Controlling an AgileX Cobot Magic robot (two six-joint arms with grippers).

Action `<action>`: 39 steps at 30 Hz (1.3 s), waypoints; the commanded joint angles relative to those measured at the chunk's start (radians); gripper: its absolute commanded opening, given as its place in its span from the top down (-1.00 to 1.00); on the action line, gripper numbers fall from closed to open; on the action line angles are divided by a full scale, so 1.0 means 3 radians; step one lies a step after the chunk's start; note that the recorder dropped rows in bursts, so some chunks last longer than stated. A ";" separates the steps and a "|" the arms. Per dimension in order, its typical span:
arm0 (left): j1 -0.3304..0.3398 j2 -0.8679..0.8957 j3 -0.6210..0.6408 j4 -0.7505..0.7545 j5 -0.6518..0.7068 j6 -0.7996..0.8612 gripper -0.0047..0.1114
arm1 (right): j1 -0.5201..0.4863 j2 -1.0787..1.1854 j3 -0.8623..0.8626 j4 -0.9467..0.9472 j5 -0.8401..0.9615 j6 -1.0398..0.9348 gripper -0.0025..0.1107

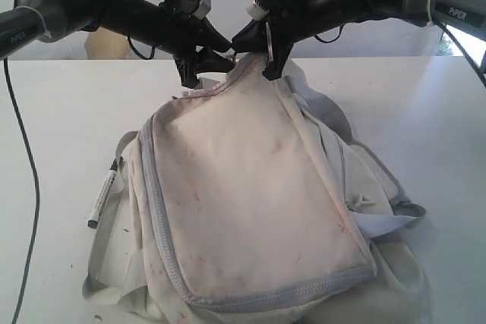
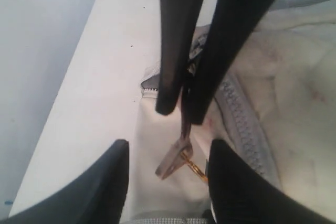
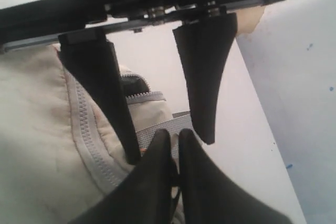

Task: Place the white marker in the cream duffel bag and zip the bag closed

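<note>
My gripper will make the flap open behind the zipper pull when it pulls the zipper pull along, because the grey zipper (image 1: 157, 196) runs shut down the edge of the duffel bag's flap (image 1: 235, 165).
The cream duffel bag (image 1: 250, 187) lies in the middle of the table, its stained flap edged by a grey zipper (image 1: 161, 233). The white marker (image 1: 104, 191) rests on the table against the bag's left side, outside it. Both grippers meet at the bag's far end. My right gripper (image 1: 252, 51) (image 3: 170, 132) is shut on the soft cord tied to the metal zipper pull (image 2: 176, 162). My left gripper (image 1: 199, 66) (image 2: 168, 145) stands open around that pull, its fingers (image 2: 113, 182) not touching it.
The white table (image 1: 61, 111) runs back to a pale wall. A black cable (image 1: 26, 165) hangs down on the left. Loose bag fabric and a grey strap (image 1: 380, 221) spread out on the right.
</note>
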 commanded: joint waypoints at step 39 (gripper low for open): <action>-0.0001 -0.0039 -0.0021 0.0333 -0.0383 -0.1086 0.92 | 0.0028 -0.0049 -0.0009 -0.0105 -0.0389 0.2893 -0.07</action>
